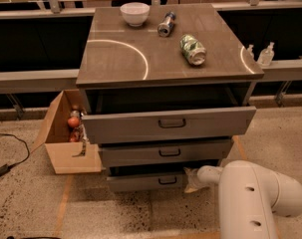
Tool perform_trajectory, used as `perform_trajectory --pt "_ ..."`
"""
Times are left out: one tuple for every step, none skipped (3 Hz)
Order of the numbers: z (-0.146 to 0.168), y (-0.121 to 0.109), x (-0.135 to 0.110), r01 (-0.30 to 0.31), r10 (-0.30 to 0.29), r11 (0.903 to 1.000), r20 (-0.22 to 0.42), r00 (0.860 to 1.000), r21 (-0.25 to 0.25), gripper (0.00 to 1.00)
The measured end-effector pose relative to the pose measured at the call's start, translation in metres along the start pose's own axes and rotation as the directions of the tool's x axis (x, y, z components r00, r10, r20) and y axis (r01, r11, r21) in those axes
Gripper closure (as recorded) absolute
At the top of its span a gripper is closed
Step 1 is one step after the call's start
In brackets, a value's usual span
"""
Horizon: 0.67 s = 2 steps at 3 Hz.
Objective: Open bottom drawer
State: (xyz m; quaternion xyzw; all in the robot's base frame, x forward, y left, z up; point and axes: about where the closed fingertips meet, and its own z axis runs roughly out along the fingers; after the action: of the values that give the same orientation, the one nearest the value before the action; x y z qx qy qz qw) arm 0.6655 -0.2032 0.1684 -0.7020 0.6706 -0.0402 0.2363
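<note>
The robot's gripper is low against the end of the bottom drawer's front [186, 185], so it should open, reach over the drawer's top edge [178, 173] into the gap and pull.
The bottom drawer [140, 182] is the slimmest grey-brown front of three, with a small dark bar handle [167, 180] at its centre. It stands pulled out a little, with a dark gap above it. My gripper [193, 180] is low at the right end of this drawer's front, touching or very near it, to the right of the handle. The white arm [255, 200] reaches in from the lower right. The middle drawer [165, 152] and the top drawer [168, 124] above are also pulled out, the top one farthest.
On the cabinet top [115, 59] stand a white bowl [134, 13], a lying dark can [166, 24] and a lying green can [193, 49]. An open cardboard box [66, 151] with items stands on the floor at the left. A cable [11, 158] lies further left.
</note>
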Motion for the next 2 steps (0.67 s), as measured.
perform_trajectory --pt "0.0011 0.0005 -0.0017 0.002 -0.002 1.0000 0.004 1.000 -0.002 0.61" --pt "0.0001 0.0016 -0.0015 -0.004 0.004 1.0000 0.007 1.000 -0.006 0.67"
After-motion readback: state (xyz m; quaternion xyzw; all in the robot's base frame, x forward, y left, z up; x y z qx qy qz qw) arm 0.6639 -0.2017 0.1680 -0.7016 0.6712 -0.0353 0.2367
